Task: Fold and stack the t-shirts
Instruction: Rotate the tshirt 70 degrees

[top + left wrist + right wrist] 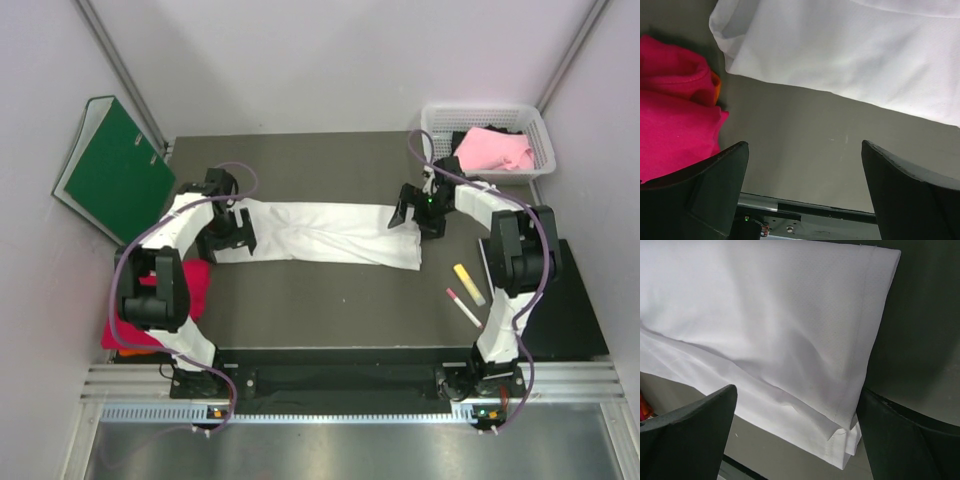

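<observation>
My right gripper should, since the white t-shirt lies in a strip across the table, swing its hem toward the table's near edge before the next fold.
A large white t-shirt lies folded into a long strip across the middle of the table. My left gripper hovers over its left end, open and empty; in its wrist view the gripper stands over bare table just off the white t-shirt's edge. My right gripper is over the right end, also open, straddling the layered hem of the shirt without holding it. A crimson-red t-shirt lies at the left edge on an orange one. A light pink t-shirt sits in the basket.
A white basket stands at the back right corner. A green binder leans against the left wall. A yellow marker and a pink marker lie near the right arm. The table's near edge rail runs below the left gripper.
</observation>
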`<move>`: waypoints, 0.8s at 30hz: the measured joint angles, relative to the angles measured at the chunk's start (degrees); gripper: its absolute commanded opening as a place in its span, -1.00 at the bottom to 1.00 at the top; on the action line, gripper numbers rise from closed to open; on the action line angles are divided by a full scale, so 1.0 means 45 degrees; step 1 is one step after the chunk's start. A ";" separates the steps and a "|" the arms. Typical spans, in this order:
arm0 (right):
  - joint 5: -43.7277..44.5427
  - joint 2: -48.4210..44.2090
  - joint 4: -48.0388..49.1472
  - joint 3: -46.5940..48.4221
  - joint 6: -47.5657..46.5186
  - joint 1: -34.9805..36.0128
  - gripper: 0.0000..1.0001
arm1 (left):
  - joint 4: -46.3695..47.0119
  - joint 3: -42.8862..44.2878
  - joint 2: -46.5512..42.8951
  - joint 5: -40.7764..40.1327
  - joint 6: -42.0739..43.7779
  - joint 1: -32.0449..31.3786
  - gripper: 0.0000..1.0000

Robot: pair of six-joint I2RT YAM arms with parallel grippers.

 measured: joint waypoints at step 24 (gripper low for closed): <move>0.0194 -0.2895 0.0442 -0.4507 0.0068 0.0423 -0.68 | 0.0092 0.1399 0.3721 -0.0321 -0.1035 -0.0029 0.98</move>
